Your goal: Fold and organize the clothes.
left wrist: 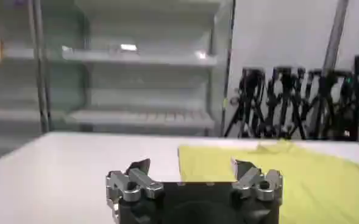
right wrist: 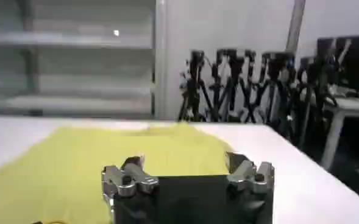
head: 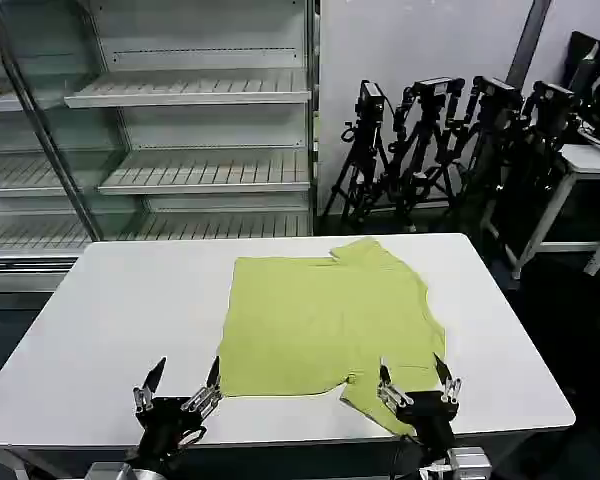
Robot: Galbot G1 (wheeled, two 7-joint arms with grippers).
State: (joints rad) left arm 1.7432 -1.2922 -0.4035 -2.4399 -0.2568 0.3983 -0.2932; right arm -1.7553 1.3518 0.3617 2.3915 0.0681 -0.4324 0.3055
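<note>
The T-shirt (head: 325,322) has a plain side (head: 290,315) showing, so I should expect a print hidden underneath to come into view when I fold the T-shirt over.
The clothes, one lime yellow-green T-shirt (head: 325,320), lie plain side up on the white table (head: 130,310), right of centre. One sleeve points to the far edge, the other to the near edge. My left gripper (head: 185,375) hovers open over the table's near edge, just left of the shirt's near left corner. In the left wrist view the left gripper (left wrist: 190,165) spans that corner of the T-shirt (left wrist: 301,176). My right gripper (head: 412,373) is open above the near sleeve. Its wrist view shows the right gripper (right wrist: 184,161) with the T-shirt (right wrist: 106,158) spread beyond.
Glass-fronted metal shelves (head: 190,150) stand behind the table. Black camera tripods (head: 450,130) cluster at the back right, beside a second white table (head: 590,165). Bare tabletop lies left of the shirt.
</note>
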